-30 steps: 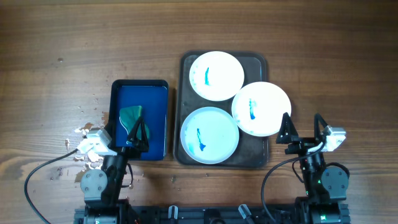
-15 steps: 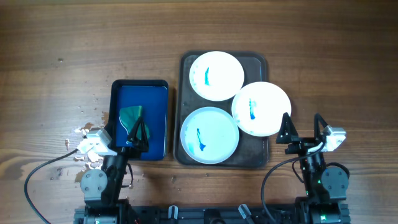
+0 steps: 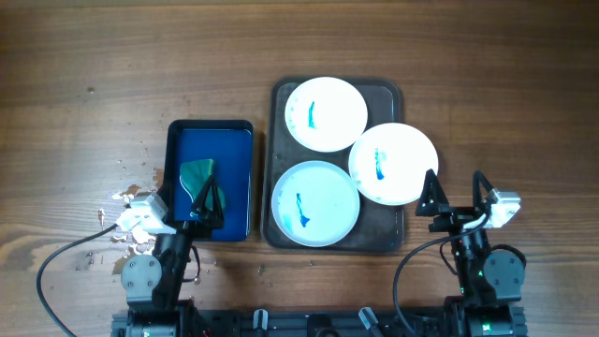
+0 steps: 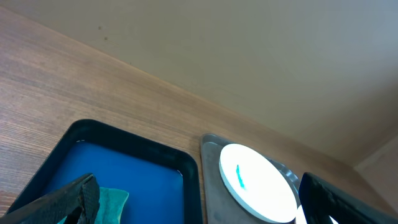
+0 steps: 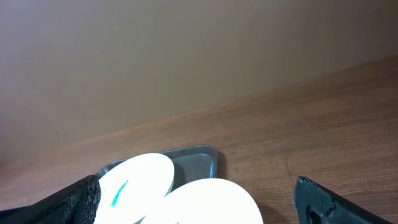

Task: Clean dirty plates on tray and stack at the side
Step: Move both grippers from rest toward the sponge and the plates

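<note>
I expect the front plate's smear to spread into a wide blue film when I wipe with the sponge, because the smear ends in a thick blob.
Three white plates lie on the dark tray: one at the back, one at the front left, one at the right that overhangs the tray's right rim. Each has a blue-teal smear. My left gripper is open and empty over the front of the blue tray, next to the green sponge. My right gripper is open and empty just in front of the right plate. The left wrist view shows the back plate and the sponge. The right wrist view shows two plates.
Small splashes of water lie on the wooden table left of the blue tray. Both arm bases stand at the table's front edge. Wood surrounds the trays on all sides.
</note>
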### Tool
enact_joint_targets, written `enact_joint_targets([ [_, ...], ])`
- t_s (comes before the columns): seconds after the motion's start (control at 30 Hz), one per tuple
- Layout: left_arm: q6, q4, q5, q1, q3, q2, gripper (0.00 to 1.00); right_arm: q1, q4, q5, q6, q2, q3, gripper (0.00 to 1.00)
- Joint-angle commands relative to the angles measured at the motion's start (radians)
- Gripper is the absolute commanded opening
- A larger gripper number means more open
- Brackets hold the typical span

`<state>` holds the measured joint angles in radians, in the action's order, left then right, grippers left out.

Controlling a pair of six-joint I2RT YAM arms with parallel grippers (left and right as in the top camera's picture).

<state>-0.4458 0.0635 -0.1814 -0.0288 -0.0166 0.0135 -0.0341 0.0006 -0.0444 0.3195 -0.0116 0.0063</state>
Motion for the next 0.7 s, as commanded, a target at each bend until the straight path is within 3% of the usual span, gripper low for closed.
enact_joint_targets([
  [0.0,0.02,-0.005,-0.008,0.005,0.011,-0.008,1.0,-0.004,0.002,-0.008,-0.002,0.004,-0.001,1.0],
  [0.53,0.021,-0.005,-0.007,0.005,0.011,-0.007,1.0,-0.004,0.002,-0.008,-0.002,0.001,-0.001,1.0],
  [0.67,0.019,0.0,0.069,0.005,0.011,-0.007,1.0,-0.004,0.002,-0.008,-0.002,0.001,-0.001,1.0],
])
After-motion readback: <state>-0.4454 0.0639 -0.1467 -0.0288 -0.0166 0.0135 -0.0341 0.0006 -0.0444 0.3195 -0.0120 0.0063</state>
